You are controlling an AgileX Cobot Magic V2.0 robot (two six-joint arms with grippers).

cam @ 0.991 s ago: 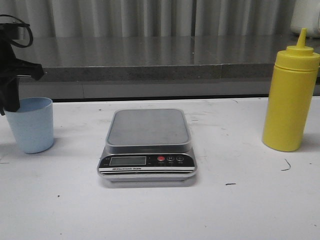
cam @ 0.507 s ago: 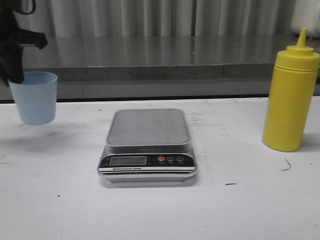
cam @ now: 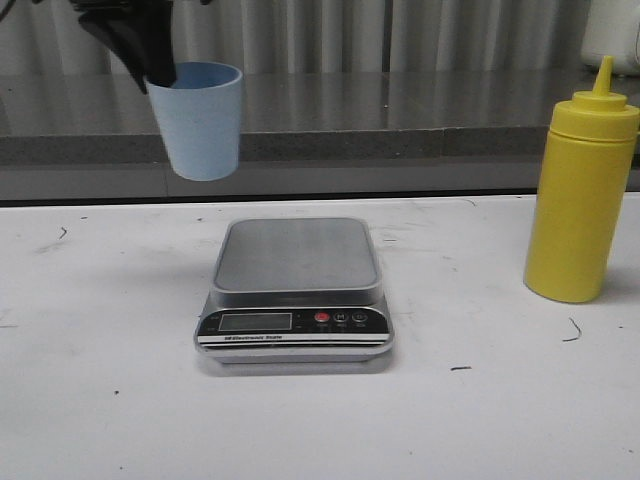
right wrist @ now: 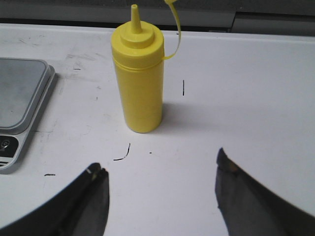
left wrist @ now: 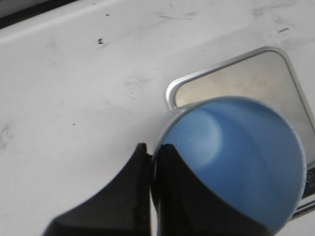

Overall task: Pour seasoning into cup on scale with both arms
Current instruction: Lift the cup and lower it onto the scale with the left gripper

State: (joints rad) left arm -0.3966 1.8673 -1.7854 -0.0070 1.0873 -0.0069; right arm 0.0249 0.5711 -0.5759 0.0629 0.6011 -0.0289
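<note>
I should keep my left gripper carrying the pale blue cup, hanging upright, over and down until its base rests on the scale's platform, which is clear.
My left gripper is shut on the rim of the pale blue cup, one finger inside and one outside, and holds it upright in the air above and left of the scale. In the left wrist view the cup is empty and hangs over a corner of the scale's platform; the left gripper pinches its wall. The yellow seasoning bottle stands upright on the table at the right. My right gripper is open and empty, a short way from the bottle. It is out of the front view.
A white table bears scuff marks. A grey stone ledge and corrugated wall run behind. The bottle's loose tethered cap strap curls beside its nozzle. The scale's edge shows in the right wrist view.
My left gripper has lifted the cup off the table's left side and carried it up and to the right toward the scale. The bottle and scale have not moved.
</note>
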